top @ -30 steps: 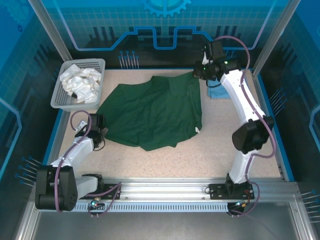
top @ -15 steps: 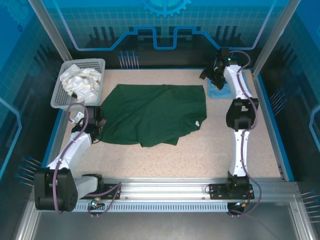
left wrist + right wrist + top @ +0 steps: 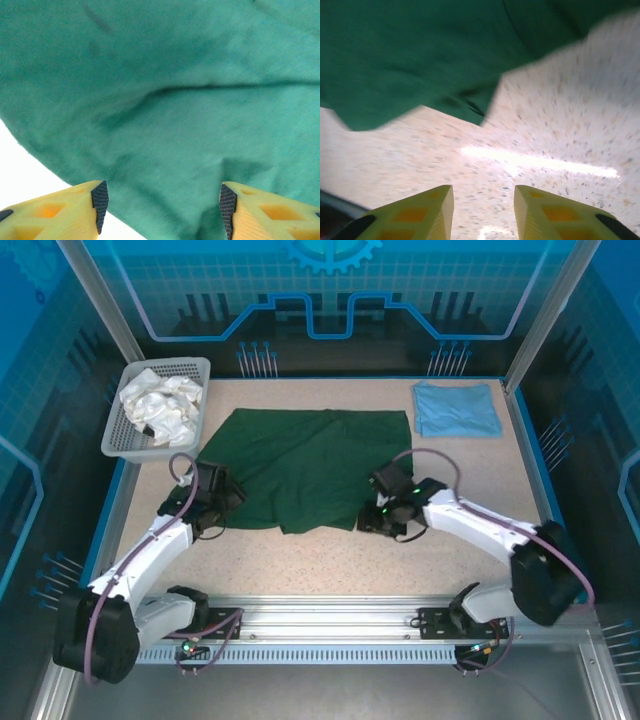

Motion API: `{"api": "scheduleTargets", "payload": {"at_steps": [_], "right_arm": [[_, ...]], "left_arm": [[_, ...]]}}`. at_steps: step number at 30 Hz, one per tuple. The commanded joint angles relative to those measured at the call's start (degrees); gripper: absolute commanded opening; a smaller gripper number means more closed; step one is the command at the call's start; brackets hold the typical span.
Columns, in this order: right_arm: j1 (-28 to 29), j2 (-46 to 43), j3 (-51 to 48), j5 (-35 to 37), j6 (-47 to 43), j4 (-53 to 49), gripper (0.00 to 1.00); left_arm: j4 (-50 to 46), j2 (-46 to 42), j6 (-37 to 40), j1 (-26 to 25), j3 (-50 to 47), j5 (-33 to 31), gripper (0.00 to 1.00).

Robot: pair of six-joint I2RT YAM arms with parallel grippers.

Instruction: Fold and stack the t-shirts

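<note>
Next, my left gripper pulls the green t-shirt's near edge (image 3: 322, 527) out toward the metal bar (image 3: 325, 606) before folding, because that edge is bunched and uneven by my right gripper.
A dark green t-shirt (image 3: 310, 465) lies spread flat in the middle of the table. My left gripper (image 3: 222, 502) sits low at its near left edge. In the left wrist view this gripper (image 3: 162, 207) is open, the green cloth (image 3: 165, 100) lying under and between its fingertips (image 3: 100, 205). My right gripper (image 3: 370, 520) is at the shirt's near right corner. It (image 3: 483, 210) is open over bare table, the shirt's edge (image 3: 420, 60) just ahead of it. A light blue t-shirt (image 3: 456, 408) lies folded at the back right.
A white mesh basket (image 3: 190, 368) holding crumpled white cloth (image 3: 160, 405) stands at the back left. The speckled table (image 3: 440, 540) shows bare in front of the green shirt. A metal rail (image 3: 330, 618) runs along the near edge.
The right arm swung from the back right corner to the green shirt's near right corner. Both grippers went from shut to open. The green shirt now lies spread flatter, and the blue one is uncovered.
</note>
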Motion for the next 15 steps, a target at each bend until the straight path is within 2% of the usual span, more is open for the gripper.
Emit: {"api": "scheduleTargets", "payload": {"at_steps": [1, 4, 7, 13, 15], "right_arm": [[4.4, 5.6, 3.6, 2.5, 4.1, 4.3, 0.35], [5.9, 12.6, 8.8, 5.7, 4.3, 2.1, 0.47], [6.0, 16.4, 11.4, 8.1, 5.2, 1.2, 0.51], [6.4, 21.7, 15.9, 11.7, 4.3, -0.5, 0.52], [6.1, 23.5, 17.0, 12.5, 4.0, -1.4, 0.47]], "left_arm": [[1.9, -0.4, -1.2, 4.2, -3.8, 5.8, 0.64], [3.6, -0.4, -2.0, 10.2, -4.7, 9.8, 0.67], [4.4, 0.6, -2.0, 12.1, -4.1, 10.4, 0.70], [7.9, 4.0, -3.3, 13.8, -4.2, 10.7, 0.67], [9.8, 6.0, -3.3, 13.8, -4.5, 9.5, 0.62]]}}
